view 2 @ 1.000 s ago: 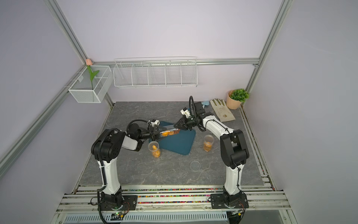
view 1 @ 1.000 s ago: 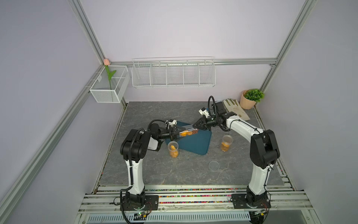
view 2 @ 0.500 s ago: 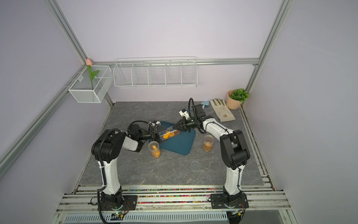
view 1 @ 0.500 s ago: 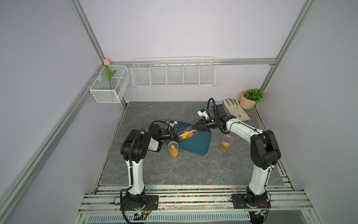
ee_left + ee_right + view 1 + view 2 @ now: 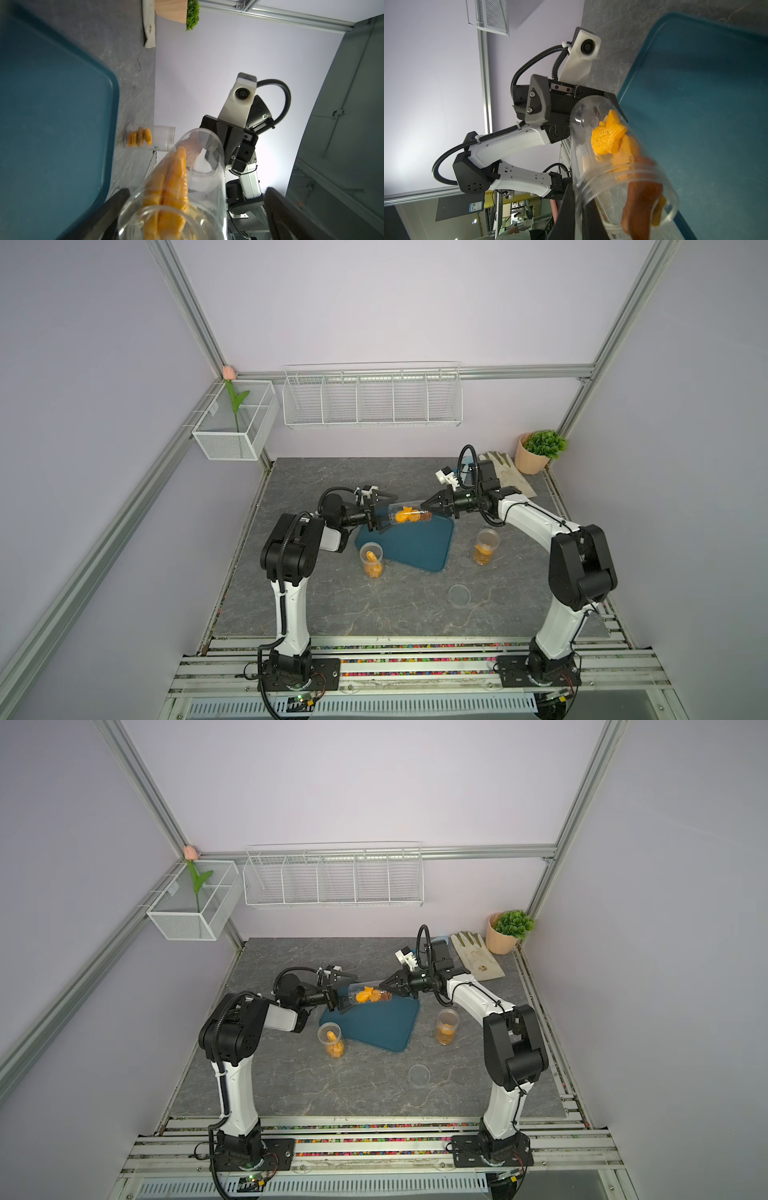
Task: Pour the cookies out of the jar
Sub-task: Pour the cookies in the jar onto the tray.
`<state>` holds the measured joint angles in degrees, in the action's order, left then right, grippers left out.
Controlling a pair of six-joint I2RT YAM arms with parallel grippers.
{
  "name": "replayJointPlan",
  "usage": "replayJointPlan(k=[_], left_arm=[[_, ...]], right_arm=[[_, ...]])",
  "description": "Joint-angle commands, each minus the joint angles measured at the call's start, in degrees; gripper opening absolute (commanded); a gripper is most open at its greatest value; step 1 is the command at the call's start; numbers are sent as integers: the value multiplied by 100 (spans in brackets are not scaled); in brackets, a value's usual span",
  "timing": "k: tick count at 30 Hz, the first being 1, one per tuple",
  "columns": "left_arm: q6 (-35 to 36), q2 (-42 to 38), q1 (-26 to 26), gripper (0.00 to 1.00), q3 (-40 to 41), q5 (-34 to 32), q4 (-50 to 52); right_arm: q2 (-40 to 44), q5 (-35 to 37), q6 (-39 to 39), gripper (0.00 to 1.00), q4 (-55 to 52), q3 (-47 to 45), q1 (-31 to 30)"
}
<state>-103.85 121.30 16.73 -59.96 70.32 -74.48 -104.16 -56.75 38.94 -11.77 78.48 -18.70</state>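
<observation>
The jar's base [image 5: 170,222] is close to one finger of my left gripper, so next my left gripper moves back and lines up before my right gripper feeds the jar's base into it.
A clear plastic jar [image 5: 409,514] [image 5: 369,994] lies almost level in the air above the teal tray [image 5: 419,549] [image 5: 380,1031]. Orange cookies [image 5: 404,516] [image 5: 610,135] [image 5: 175,176] are piled inside, and a brown one [image 5: 641,203] sits at the mouth. My right gripper [image 5: 428,511] [image 5: 580,209] is shut on the jar's threaded rim, one finger inside the wall and one outside. My left gripper [image 5: 380,517] [image 5: 197,190] stands open around the jar's base end. One of its fingers [image 5: 278,207] is well clear of the jar [image 5: 205,166].
Two more open jars with cookies stand on the table, one [image 5: 371,559] at the tray's near left corner, the other [image 5: 485,546] right of the tray. A clear lid [image 5: 459,594] lies nearer the front. A glove [image 5: 505,472] and potted plant [image 5: 538,452] sit back right.
My left gripper has gone from shut on the jar's base to open. The right gripper keeps hold of the rim, and the jar has shifted slightly to the right.
</observation>
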Motion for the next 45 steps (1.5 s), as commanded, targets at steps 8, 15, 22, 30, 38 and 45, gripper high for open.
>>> replayJointPlan(k=[8, 15, 22, 30, 38, 45], left_arm=[[-259, -580, -97, 99, -549, -1002, 711], [-99, -868, -87, 99, -798, -1467, 1453], [2528, -1711, -59, 99, -818, -1152, 4875], [5189, -2352, 100, 99, -1056, -1019, 8034], [4884, -2732, 265, 99, -639, -994, 7245], [4758, -2822, 258, 100, -418, -999, 7039]], right_arm=[[51, 304, -87, 7, -545, -245, 6], [102, 257, -125, 7, -607, -228, 67], [147, 195, 53, 7, -285, -298, 70], [67, 75, 440, 7, 437, -538, 15], [-52, 15, 879, 7, 1238, -753, -288], [-61, -13, 1274, 7, 1822, -852, -374]])
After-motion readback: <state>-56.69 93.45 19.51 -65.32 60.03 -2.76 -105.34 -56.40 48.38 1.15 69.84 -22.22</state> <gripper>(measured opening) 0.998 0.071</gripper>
